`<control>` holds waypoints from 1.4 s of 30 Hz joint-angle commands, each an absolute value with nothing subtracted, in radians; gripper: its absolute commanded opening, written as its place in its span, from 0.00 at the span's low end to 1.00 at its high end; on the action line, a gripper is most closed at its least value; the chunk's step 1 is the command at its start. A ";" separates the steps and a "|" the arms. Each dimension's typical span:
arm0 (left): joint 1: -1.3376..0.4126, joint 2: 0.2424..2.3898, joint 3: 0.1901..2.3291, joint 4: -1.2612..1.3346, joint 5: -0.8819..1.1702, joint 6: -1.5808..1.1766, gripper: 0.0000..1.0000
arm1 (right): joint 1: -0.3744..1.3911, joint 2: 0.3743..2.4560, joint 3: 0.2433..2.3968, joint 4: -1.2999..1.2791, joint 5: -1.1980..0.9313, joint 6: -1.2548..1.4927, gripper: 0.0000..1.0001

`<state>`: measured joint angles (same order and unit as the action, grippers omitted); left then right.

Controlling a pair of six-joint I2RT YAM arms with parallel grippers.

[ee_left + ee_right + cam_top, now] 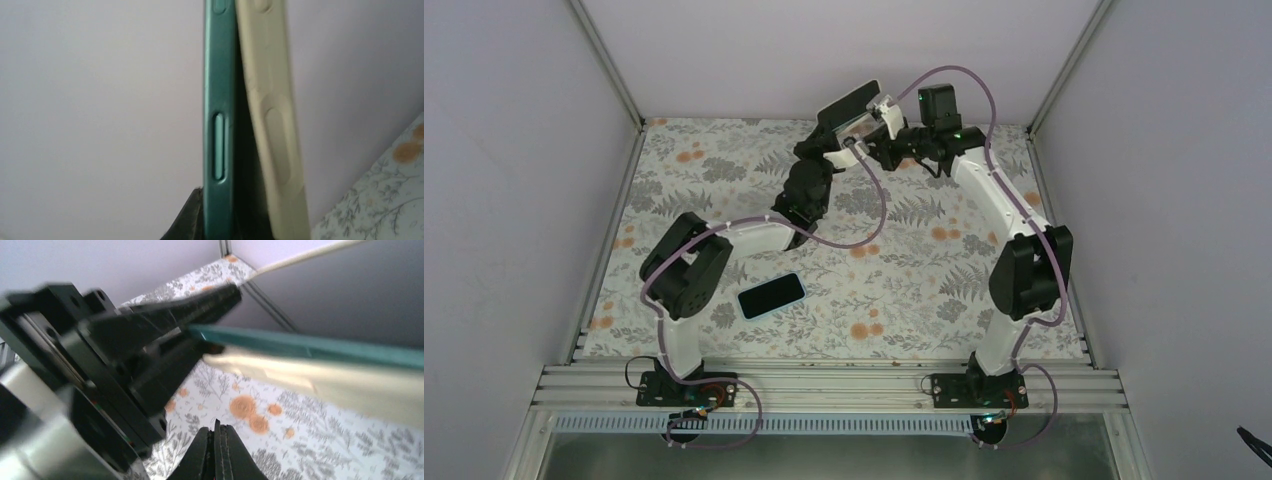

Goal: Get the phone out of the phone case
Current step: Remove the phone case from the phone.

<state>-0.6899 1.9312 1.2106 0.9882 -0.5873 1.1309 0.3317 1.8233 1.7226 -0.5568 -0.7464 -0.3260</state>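
My left gripper should tilt the phone up before my right gripper pushes the case (276, 142) off, because my right gripper is below the gap (246, 145) between phone and case.
My left gripper (842, 128) is raised over the far middle of the table and is shut on the green phone (848, 101). In the left wrist view the phone's edge (218, 125) stands upright. The cream phone case (272, 125) is peeled away from it on the right, with a dark gap between them. One left finger (192, 217) presses the phone's left face; the other is hidden. My right gripper (218, 437) is shut and empty, just below the phone (310, 342) and the case (325, 377), touching neither. In the top view it (882, 150) sits close to the right of the left gripper.
A second phone in a light blue case (771, 296) lies flat on the floral tablecloth (904, 290) near the left arm's elbow. Grey walls and metal posts enclose the table on three sides.
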 commanded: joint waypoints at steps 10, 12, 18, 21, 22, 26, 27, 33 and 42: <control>-0.648 1.515 1.097 0.687 -0.498 0.849 0.02 | 0.272 1.773 1.603 -0.800 -0.716 -0.239 0.03; -0.646 1.481 1.093 0.591 -0.471 0.803 0.02 | 0.260 1.753 1.591 -0.795 -0.728 -0.245 0.03; -0.639 1.466 1.069 0.515 -0.437 0.691 0.02 | 0.236 1.673 1.545 -0.680 -0.833 -0.174 0.40; -0.661 1.506 1.060 0.630 -0.505 0.707 0.02 | 0.238 1.646 1.560 -0.605 -0.864 -0.100 0.50; -0.674 1.526 1.052 0.708 -0.567 0.746 0.02 | 0.238 1.639 1.574 -0.575 -0.867 -0.075 0.50; -0.722 1.613 1.039 1.014 -0.671 0.933 0.02 | 0.237 1.655 1.672 -0.541 -0.862 -0.013 0.55; -0.733 1.634 1.041 1.065 -0.683 0.967 0.02 | 0.236 1.687 1.691 -0.540 -0.862 -0.005 0.56; -0.794 1.760 1.056 1.396 -0.717 1.180 0.02 | 0.238 1.771 1.736 -0.508 -0.924 0.039 0.57; -0.818 1.877 1.157 1.563 -0.723 1.305 0.02 | 0.239 1.765 1.653 -0.317 -0.982 0.091 0.49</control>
